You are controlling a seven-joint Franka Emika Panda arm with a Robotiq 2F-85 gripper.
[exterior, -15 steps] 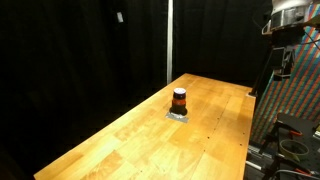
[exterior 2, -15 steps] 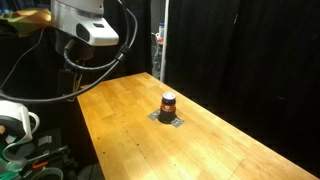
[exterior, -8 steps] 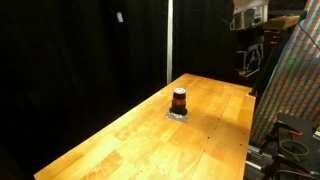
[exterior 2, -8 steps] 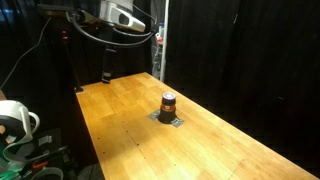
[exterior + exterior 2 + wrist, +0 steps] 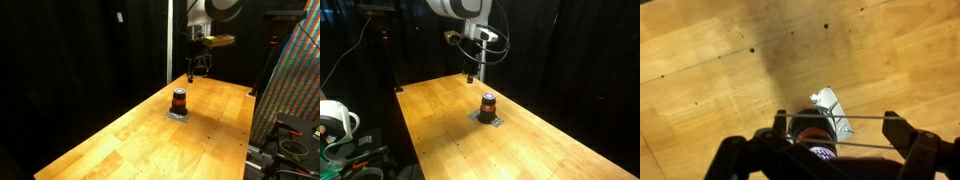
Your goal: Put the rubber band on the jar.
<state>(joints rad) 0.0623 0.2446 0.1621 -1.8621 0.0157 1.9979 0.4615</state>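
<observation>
Next, I centre the rubber band over the jar's lid [image 5: 488,97] with my gripper before lowering it, because the jar [image 5: 814,131] is closer to one finger under the stretched rubber band.
The jar [image 5: 179,99], small with a dark brown body and an orange-red upper part, stands on a flat grey pad [image 5: 178,115] on the wooden table; both exterior views show it [image 5: 488,102]. My gripper [image 5: 192,72] hangs in the air above and behind the jar, also visible from the other side [image 5: 470,76]. In the wrist view the fingers [image 5: 837,130] are spread wide. A thin rubber band [image 5: 860,117] is stretched between them. The jar [image 5: 812,135] lies below, near the left finger, partly hidden by the gripper body.
The long wooden table [image 5: 120,140] has black curtains behind it. A colourful panel and cables [image 5: 290,100] stand beside one table edge. A reel and cables [image 5: 340,125] sit off the same edge.
The arm has swung in from beyond the table's edge and come down over the table towards the jar. The jar and pad have not moved.
</observation>
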